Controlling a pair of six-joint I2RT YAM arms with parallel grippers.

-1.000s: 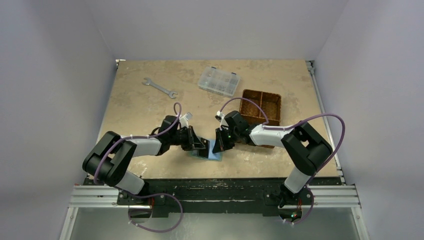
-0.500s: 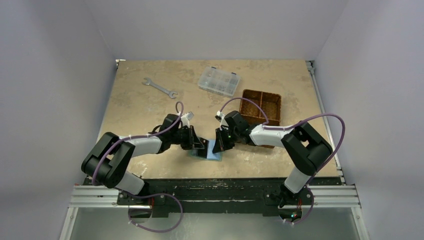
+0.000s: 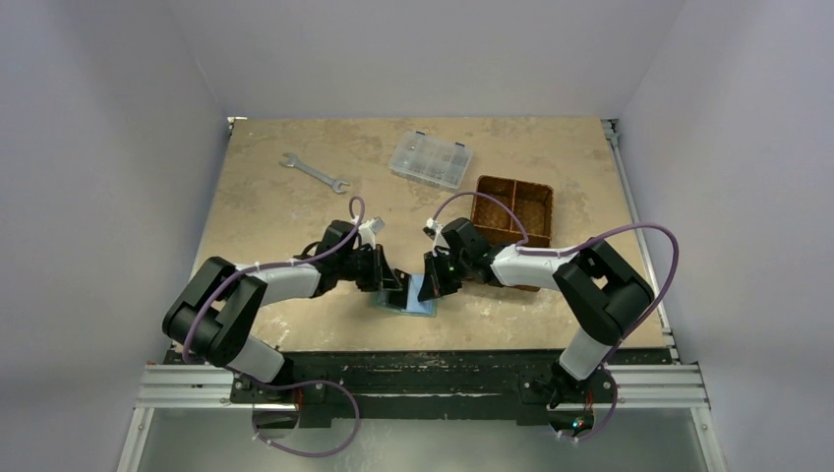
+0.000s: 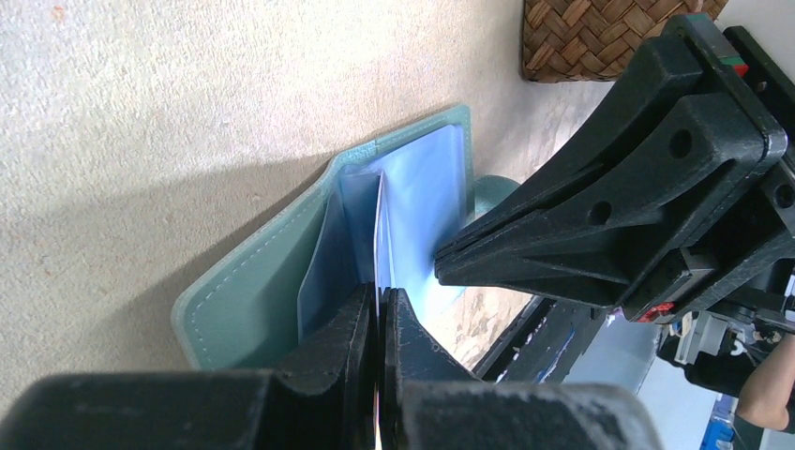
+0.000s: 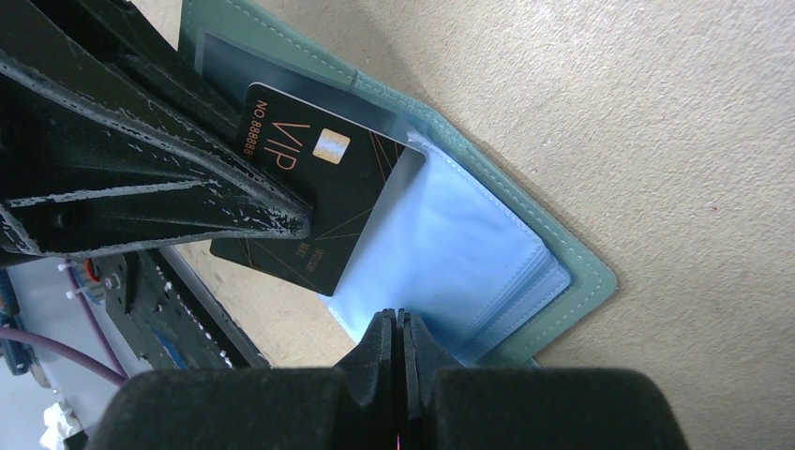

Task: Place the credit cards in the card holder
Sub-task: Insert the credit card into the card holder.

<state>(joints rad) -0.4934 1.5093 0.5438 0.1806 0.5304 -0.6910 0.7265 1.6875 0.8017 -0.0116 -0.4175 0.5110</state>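
My left gripper should open from around the black card's outer end and push the card's outer edge (image 5: 247, 117) deeper, as the card sits partway in the clear pocket (image 5: 377, 217).
The sage-green card holder (image 3: 421, 298) lies open on the table near the front edge, its pale blue clear pockets up. My left gripper (image 4: 379, 305) is shut on a black card with gold "VIP" lettering (image 5: 319, 202). The card's far end lies at the mouth of a clear pocket of the holder (image 5: 581, 272), still outside it. In the left wrist view the card shows edge-on (image 4: 379, 234) above the green cover (image 4: 253, 281). My right gripper (image 5: 401, 323) is shut, its tips resting on the blue pocket leaves. The two grippers (image 3: 393, 286) (image 3: 433, 285) face each other over the holder. No other cards show.
A brown woven divided basket (image 3: 514, 211) stands just behind my right arm. A clear compartment box (image 3: 430, 159) and a wrench (image 3: 314, 172) lie at the back. The table's front edge and black rail are just in front of the holder.
My left wrist has shifted slightly away from the front edge. The holder and the right gripper have stayed where they were.
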